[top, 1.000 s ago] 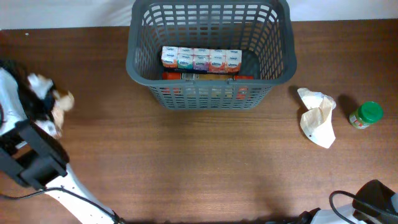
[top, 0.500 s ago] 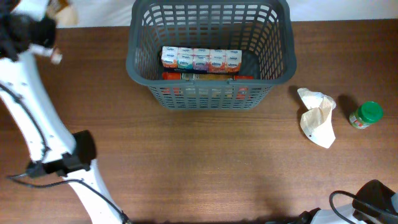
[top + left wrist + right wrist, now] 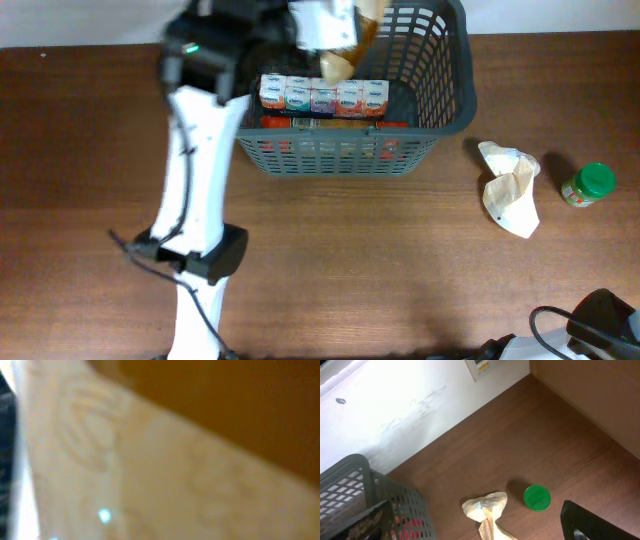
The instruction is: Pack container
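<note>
The crumpled bag (image 3: pixel 345 62) is hanging inside the basket's rim, so the robot's left gripper should keep going along the red packet toward the low front part of the basket (image 3: pixel 385 124) and let go there.
The container (image 3: pixel 452 75), a dark grey lattice basket, stands at the back middle of the table. It holds a row of small cartons (image 3: pixel 323 95) and a red packet (image 3: pixel 300 123) below them. My left gripper (image 3: pixel 322 24) hangs over the basket's back left part, shut on a white and tan crumpled bag (image 3: pixel 340 62). The left wrist view is filled by a blurred tan surface (image 3: pixel 165 470). My right gripper (image 3: pixel 477 527) is open and empty, high above the table's right side. The basket's corner (image 3: pixel 350 467) shows there.
A second crumpled tan bag (image 3: pixel 510 188) lies on the table right of the basket, with a green-lidded jar (image 3: pixel 589 185) beside it; both show in the right wrist view, bag (image 3: pixel 485 505) and jar (image 3: pixel 536 497). The right arm's base (image 3: pixel 600 322) sits at the front right.
My left arm has swung from the table's far left edge up and rightwards, carrying the crumpled bag, and now reaches over the basket. The right arm has not moved.
</note>
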